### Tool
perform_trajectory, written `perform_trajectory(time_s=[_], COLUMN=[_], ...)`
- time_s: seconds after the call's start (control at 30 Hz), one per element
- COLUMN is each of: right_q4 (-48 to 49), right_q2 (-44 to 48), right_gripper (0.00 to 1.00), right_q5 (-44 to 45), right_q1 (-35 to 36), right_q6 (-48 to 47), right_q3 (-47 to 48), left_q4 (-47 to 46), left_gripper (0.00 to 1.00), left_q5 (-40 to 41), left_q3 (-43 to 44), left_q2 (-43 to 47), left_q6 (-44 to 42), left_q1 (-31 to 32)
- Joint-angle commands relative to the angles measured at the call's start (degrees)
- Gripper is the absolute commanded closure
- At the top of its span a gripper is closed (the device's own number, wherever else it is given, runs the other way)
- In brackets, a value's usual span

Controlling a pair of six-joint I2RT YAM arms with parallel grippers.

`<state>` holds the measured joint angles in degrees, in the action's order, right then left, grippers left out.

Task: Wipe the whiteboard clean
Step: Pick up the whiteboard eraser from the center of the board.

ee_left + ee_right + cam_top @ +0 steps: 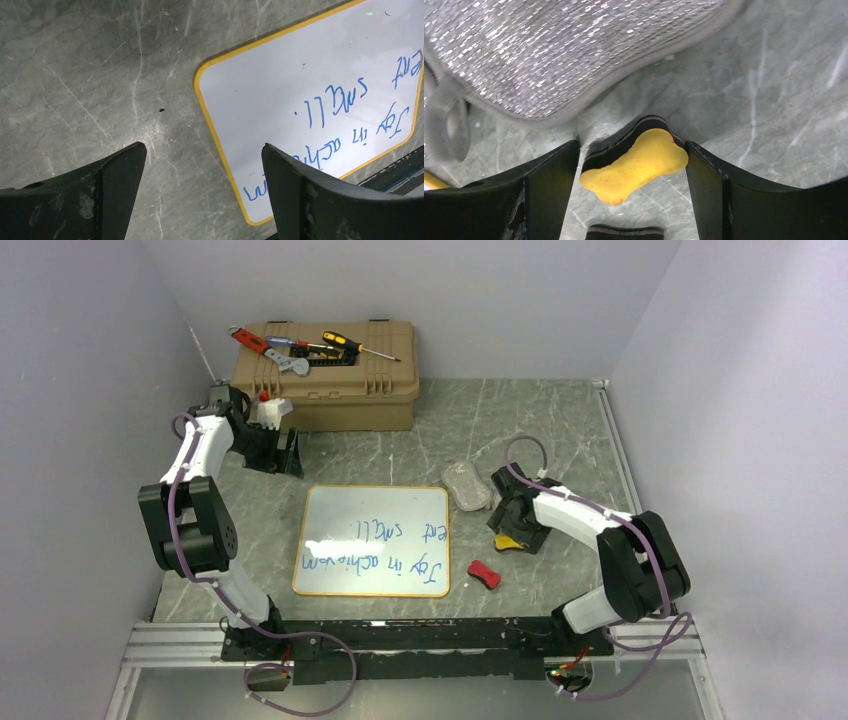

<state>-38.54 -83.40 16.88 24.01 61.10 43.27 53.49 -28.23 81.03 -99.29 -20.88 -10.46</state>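
With the yellow eraser's ends [671, 156] slanting toward both fingers, my right gripper next turns the eraser and takes it by its narrow middle [636, 164] before wiping the whiteboard.
The whiteboard [373, 540] lies flat mid-table, with a yellow-tan frame and blue handwriting on it. Its corner shows in the left wrist view [300, 90]. My left gripper [287, 453] hangs open and empty above bare table [204, 147], beyond the board's far left corner. A yellow bone-shaped eraser [507, 542] with a black felt base lies right of the board. My right gripper [519, 527] is down at the table, open, with the yellow eraser [634, 167] lying slantwise between its fingers [631, 145]. The eraser's ends are close to both fingers.
A silver pouch [466, 485] lies just beyond the right gripper and shows in the right wrist view [549, 50]. A red eraser [484, 573] lies near the board's near right corner. A tan toolbox [330, 375] with tools on top stands at the back left.
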Motion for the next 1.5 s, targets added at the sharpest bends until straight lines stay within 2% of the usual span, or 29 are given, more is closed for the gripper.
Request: perform_trajectory(time_s=[0.0,0.07,0.17,0.3,0.5,0.73,0.83,0.97,1.1,1.17,1.27,1.3,1.47], right_q4=[4.2,4.8,3.8,1.7,2.1,-2.9,-2.9,1.1,0.6,0.0,-0.2,-0.3,-2.7], right_q2=[-2.5,-2.9,-4.0,-1.1,3.2,-4.7,-5.5,-3.3,-3.5,-3.4,-2.2,-1.8,-1.0], right_gripper=[0.20,0.15,0.01,0.00,0.00,0.00,0.00,0.06,0.11,0.19,0.40,0.43,0.44], right_q5=[0.3,1.1,3.0,2.7,0.3,1.2,2.8,2.9,3.1,4.2,6.5,6.7,8.1], right_q1=[3.9,5.7,7.8,9.2,10.0,10.5,10.4,8.8,8.3,8.3,8.0,8.0,8.0], right_q6=[-0.8,-1.5,-4.2,-1.5,10.5,14.3,16.0,16.8,16.2,15.8,14.5,14.0,11.1], right_q3=[2.6,3.3,5.4,4.4,-0.1,8.4,7.7,3.5,2.5,2.2,1.7,1.8,4.4], left_q4=[0.9,1.2,1.7,1.6,1.5,1.7,1.7,1.8,1.9,1.9,1.9,1.9,2.3], left_gripper=[0.09,0.11,0.12,0.11,0.11,0.11,0.11,0.11,0.11,0.12,0.12,0.12,0.12], left_q5=[-1.8,-2.2,-2.0,-1.3,-1.7,-0.9,-0.7,-0.9,-0.7,-1.0,-1.2,-1.0,-0.6], left_q3=[2.6,2.7,2.5,1.7,1.1,0.5,0.4,0.3,0.6,0.6,0.4,0.2,0.2], left_q2=[-0.7,-0.9,-0.7,-0.4,-0.6,0.3,0.2,0.0,-0.1,-0.2,0.0,0.1,0.5], left_q6=[-0.6,-0.8,-1.4,-2.2,-2.2,-3.0,-3.1,-3.3,-3.5,-3.4,-3.3,-3.4,-3.8], left_q1=[0.1,0.2,0.2,0.2,0.2,0.2,0.2,0.2,0.2,0.2,0.2,0.2,0.2])
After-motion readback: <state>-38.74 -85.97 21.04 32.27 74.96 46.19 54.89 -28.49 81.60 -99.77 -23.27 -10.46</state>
